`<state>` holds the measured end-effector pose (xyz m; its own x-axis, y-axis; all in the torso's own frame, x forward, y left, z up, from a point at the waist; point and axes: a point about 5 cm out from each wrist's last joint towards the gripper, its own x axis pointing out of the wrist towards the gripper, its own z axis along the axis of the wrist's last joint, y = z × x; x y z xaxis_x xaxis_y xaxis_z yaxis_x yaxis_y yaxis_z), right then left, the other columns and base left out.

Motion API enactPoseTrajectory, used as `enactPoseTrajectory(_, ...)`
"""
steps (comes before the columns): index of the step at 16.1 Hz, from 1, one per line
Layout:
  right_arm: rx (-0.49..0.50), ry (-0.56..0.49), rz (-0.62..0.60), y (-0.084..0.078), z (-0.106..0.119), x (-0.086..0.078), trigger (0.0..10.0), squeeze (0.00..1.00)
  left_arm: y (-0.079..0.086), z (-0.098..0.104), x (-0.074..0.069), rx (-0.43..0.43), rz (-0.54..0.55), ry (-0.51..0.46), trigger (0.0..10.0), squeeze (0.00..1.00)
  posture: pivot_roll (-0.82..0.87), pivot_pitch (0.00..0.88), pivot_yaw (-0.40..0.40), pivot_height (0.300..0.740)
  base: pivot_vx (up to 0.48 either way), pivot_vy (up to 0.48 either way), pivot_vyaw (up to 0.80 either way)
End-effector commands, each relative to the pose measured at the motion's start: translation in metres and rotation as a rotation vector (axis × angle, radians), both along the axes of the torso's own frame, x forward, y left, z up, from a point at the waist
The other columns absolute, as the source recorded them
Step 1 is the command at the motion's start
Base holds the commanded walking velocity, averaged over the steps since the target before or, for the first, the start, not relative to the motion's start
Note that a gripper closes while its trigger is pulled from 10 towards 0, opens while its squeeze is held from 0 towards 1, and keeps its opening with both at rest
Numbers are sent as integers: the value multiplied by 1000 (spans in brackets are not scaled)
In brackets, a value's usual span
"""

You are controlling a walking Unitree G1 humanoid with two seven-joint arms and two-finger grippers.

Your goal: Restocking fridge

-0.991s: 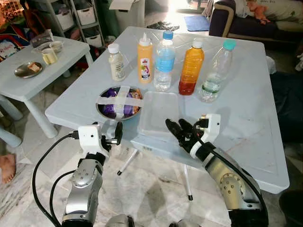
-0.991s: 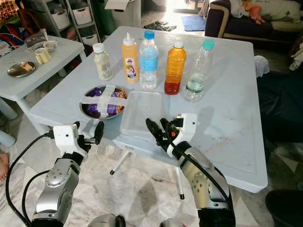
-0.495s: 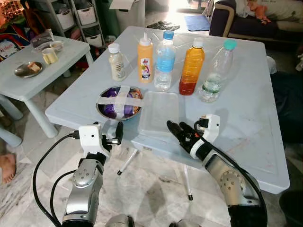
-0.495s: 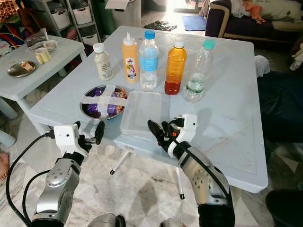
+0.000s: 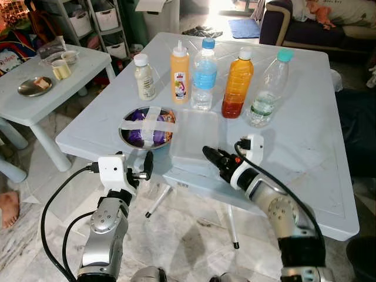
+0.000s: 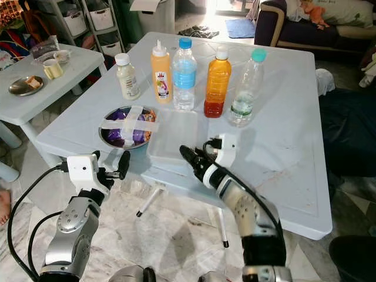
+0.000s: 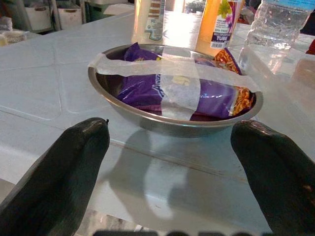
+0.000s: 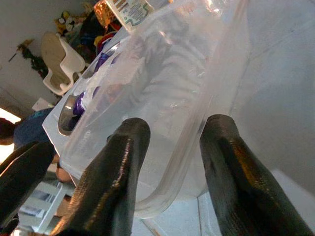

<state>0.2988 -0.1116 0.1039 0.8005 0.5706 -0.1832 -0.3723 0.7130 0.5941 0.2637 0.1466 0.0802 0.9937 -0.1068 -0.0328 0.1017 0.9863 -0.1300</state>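
Note:
I expect the clear plastic tray (image 5: 195, 136) to tip to a slant when I carry it, because only one rim (image 8: 184, 147) of the tray is between my right gripper's fingers.
A steel bowl (image 5: 148, 127) of purple snack packets, taped across the top, sits near the front of the pale blue table (image 5: 305, 147). Beside it lies a clear plastic tray (image 5: 197, 132). Behind them stands a row of bottles: a small white one (image 5: 144, 77), an orange squeeze bottle (image 5: 180, 72), a water bottle (image 5: 204, 76), a juice bottle (image 5: 237, 83) and a teal-capped clear bottle (image 5: 267, 89). My left gripper (image 7: 167, 162) is open just off the table's front edge, facing the bowl (image 7: 172, 93). My right gripper (image 8: 172, 147) is closing, with the tray's right rim (image 8: 187, 162) between its fingers.
A small white side table (image 5: 23, 103) with dishes stands at the left. A dark sofa (image 5: 305, 26) is at the back right, and storage shelves (image 5: 100, 20) at the back left. A person's foot (image 5: 9, 208) rests on the floor at far left.
My right gripper has reached forward and to the left, so its fingers now straddle the tray's right rim. The left arm has not moved.

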Motion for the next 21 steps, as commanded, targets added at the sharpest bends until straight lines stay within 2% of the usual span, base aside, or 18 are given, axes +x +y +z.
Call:
enactPoseTrajectory(1, -7, 33, 15, 2, -3, 1, 0, 0, 1, 1, -2, 7, 9, 1, 10000, 0, -60, 53, 40, 740, 0, 0, 0)
enactPoseTrajectory(5, -19, 74, 2, -3, -9, 1, 0, 0, 0, 0, -2, 5, 7, 2, 10000, 0, -65, 57, 40, 740, 0, 0, 0)
enactPoseTrajectory(8, 28, 54, -33, -4, 3, 3, 0, 0, 2, 0, -2, -3, 18, 9, 10000, 0, -65, 58, 42, 740, 0, 0, 0)
enactPoseTrajectory(13, 70, -83, -161, -3, 37, -2, 0, 0, 10, -4, -4, -16, 57, 49, 10000, 0, -58, 63, 35, 740, 0, 0, 0)
enactPoseTrajectory(15, 7, -265, -118, 4, 58, -12, 0, 0, 4, -6, -4, -21, 41, 64, 10000, 0, -65, 62, 38, 740, 0, 0, 0)
enactPoseTrajectory(20, -42, -304, -151, 0, 57, -12, 0, 0, 3, -7, 0, -12, 35, 72, 10000, 0, -69, 51, 41, 740, -155, 0, 0)
enactPoseTrajectory(21, -60, -310, -142, -1, 53, -13, 784, 0, 4, -6, 0, -10, 40, 71, 10000, 0, -64, 48, 35, 740, -266, 0, 0)
